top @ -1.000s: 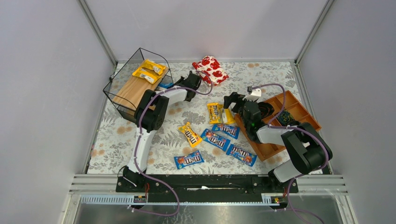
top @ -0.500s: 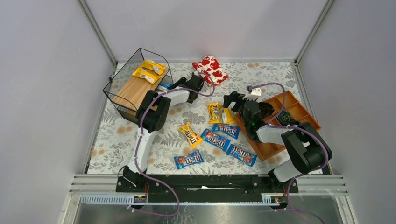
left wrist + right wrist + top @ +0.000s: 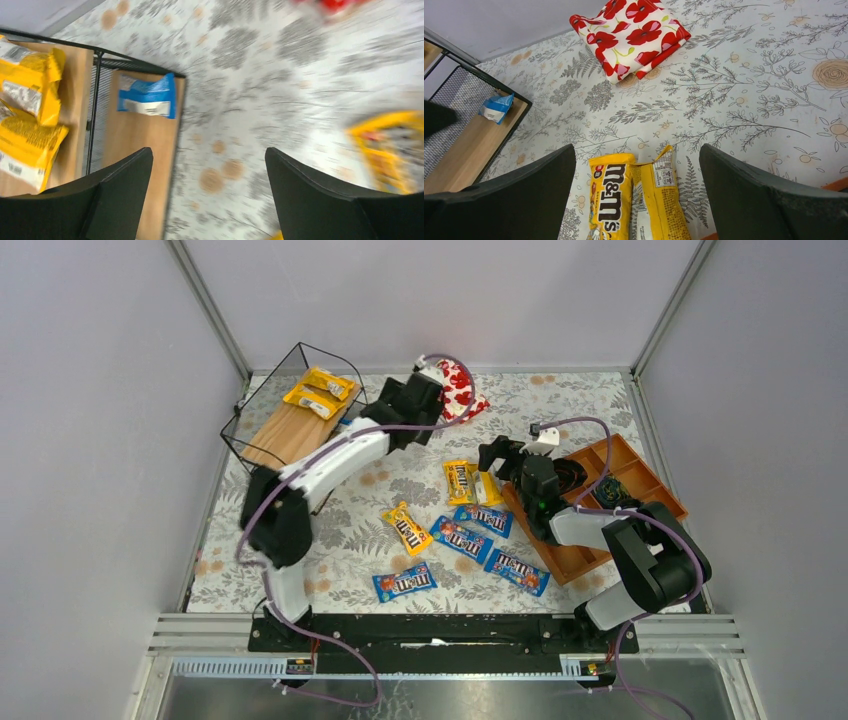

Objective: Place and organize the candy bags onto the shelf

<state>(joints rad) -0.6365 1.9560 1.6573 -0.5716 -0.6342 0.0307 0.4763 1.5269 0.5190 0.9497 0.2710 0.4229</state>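
Observation:
The front blue bag (image 3: pixel 406 582) lies apart from the other bags, so the robot's open left gripper goes on toward its shelf-side end (image 3: pixel 381 589) until the gripper's fingers close there.
The shelf (image 3: pixel 285 432) stands at the back left. Two yellow candy bags (image 3: pixel 319 392) lie on its upper board, and they show in the left wrist view (image 3: pixel 25 110) too. A blue bag (image 3: pixel 147 95) lies on the lower board (image 3: pixel 135 150), also visible from the right wrist (image 3: pixel 496 107). My left gripper (image 3: pixel 422 400) (image 3: pixel 209 152) is open and empty, raised to the right of the shelf. My right gripper (image 3: pixel 497 456) (image 3: pixel 636 150) hangs open over two yellow bags (image 3: pixel 613 200) (image 3: pixel 663 200). More bags lie on the cloth: one yellow (image 3: pixel 407 527) and several blue (image 3: pixel 461 538).
A red-and-white floral pouch (image 3: pixel 462 388) lies at the back, just right of my left gripper. An orange-brown compartment tray (image 3: pixel 575 558) sits under and beside the right arm. Grey walls close in the table on three sides.
My left gripper has opened and pulled up and back from the shelf's lower board, leaving the blue bag there. The right arm has not moved.

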